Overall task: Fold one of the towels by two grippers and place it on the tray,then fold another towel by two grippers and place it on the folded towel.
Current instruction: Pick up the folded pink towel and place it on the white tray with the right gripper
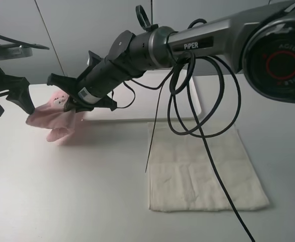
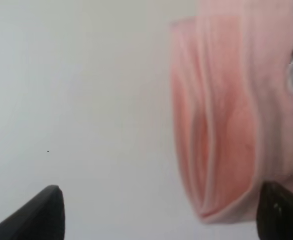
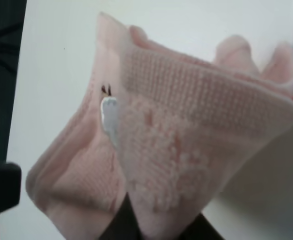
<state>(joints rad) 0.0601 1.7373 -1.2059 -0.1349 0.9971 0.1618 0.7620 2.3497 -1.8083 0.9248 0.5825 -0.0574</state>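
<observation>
I should next carry the folded pink towel (image 1: 57, 120) with my right gripper until it rests on the tray's middle (image 1: 143, 100). The towel's layers hang together and the white tray is empty.
A pink towel (image 1: 52, 118) hangs bunched and lifted at the left of the table. My right gripper (image 1: 71, 104) reaches across the middle and is shut on its upper edge. In the right wrist view the towel (image 3: 186, 125) is pinched between the jaws (image 3: 159, 231) and shows part of a white embroidered design. My left gripper (image 1: 11, 105) is open beside the towel's left edge. In the left wrist view its fingertips (image 2: 44, 212) stand wide apart and the towel's folds (image 2: 221, 125) hang near one of them. A white towel (image 1: 203, 171) lies flat at the front right. The white tray (image 1: 137, 114) sits behind.
The right arm's black cables (image 1: 198, 101) loop over the tray and trail across the white towel. The right arm's large elbow joint (image 1: 281, 55) fills the upper right. My left gripper with its wrist camera is at the far left.
</observation>
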